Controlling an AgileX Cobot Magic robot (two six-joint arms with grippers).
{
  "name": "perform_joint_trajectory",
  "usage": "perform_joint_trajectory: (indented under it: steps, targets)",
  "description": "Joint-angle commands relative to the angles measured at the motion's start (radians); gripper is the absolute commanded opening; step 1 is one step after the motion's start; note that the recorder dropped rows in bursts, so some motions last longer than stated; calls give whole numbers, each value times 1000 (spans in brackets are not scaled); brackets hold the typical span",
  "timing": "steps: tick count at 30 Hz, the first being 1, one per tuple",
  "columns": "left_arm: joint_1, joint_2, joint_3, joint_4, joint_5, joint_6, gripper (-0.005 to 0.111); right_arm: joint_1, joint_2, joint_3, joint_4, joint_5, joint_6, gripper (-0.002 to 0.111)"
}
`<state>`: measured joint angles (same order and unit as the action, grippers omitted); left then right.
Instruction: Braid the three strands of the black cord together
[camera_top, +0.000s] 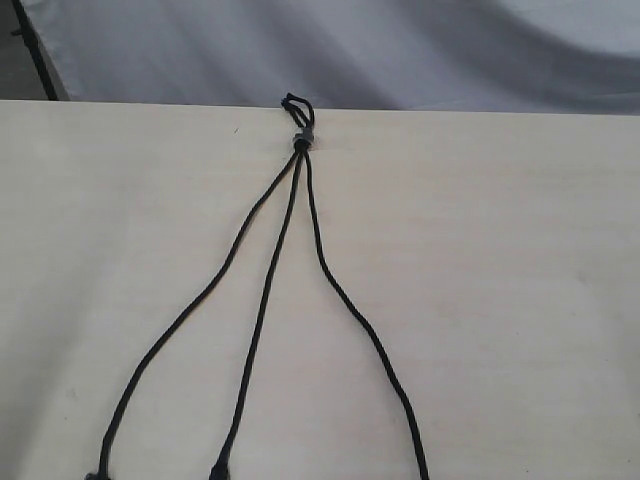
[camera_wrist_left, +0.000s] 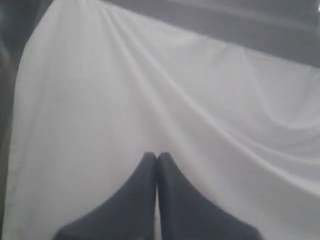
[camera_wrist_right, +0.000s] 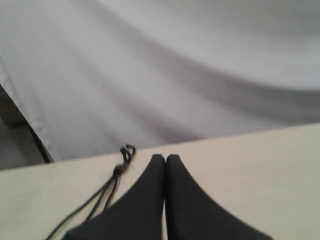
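The strands of the black cord join only at the greyish band (camera_top: 303, 137), so I expect the middle strand (camera_top: 265, 300) to bend across the neighbouring strand and trail its end when I carry it.
The black cord lies on the pale table (camera_top: 500, 260), its knot with a small loop and greyish band (camera_top: 300, 135) at the far edge. Three strands fan out unbraided from the knot toward the near edge: a left strand (camera_top: 190, 310), a middle strand (camera_top: 262, 300) and a right strand (camera_top: 355, 310). No arm shows in the exterior view. In the right wrist view my right gripper (camera_wrist_right: 165, 159) is shut and empty, raised well short of the cord's knot (camera_wrist_right: 120, 170). My left gripper (camera_wrist_left: 156, 156) is shut and empty, seen only against white cloth.
A white draped cloth (camera_top: 400, 50) hangs behind the table's far edge. A dark pole (camera_top: 35, 55) stands at the back left. The strands' free ends run off the near edge of the exterior view.
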<state>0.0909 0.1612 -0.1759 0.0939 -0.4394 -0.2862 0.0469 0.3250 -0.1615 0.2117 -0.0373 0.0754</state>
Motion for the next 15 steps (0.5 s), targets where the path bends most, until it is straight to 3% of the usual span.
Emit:
perform_joint_trajectory:
  steps: [1,4,6,12,15]
  targets:
    - [-7,181,-35,15,148,-5,0,5,321,-89,-3,104,-20,0]
    - [-7,311,-35,40,215,-3,0,12,552,-159,-3,175,-20,0]
    - [-7,391,-35,71,240,1,0,68,703,-209,11,206,-20,0]
    - [-7,653,-35,86,293,1,0,474,1094,-406,45,215,-20,1]
    - [-7,762,-35,86,293,-19,0,588,1228,-518,46,261,-17,15]
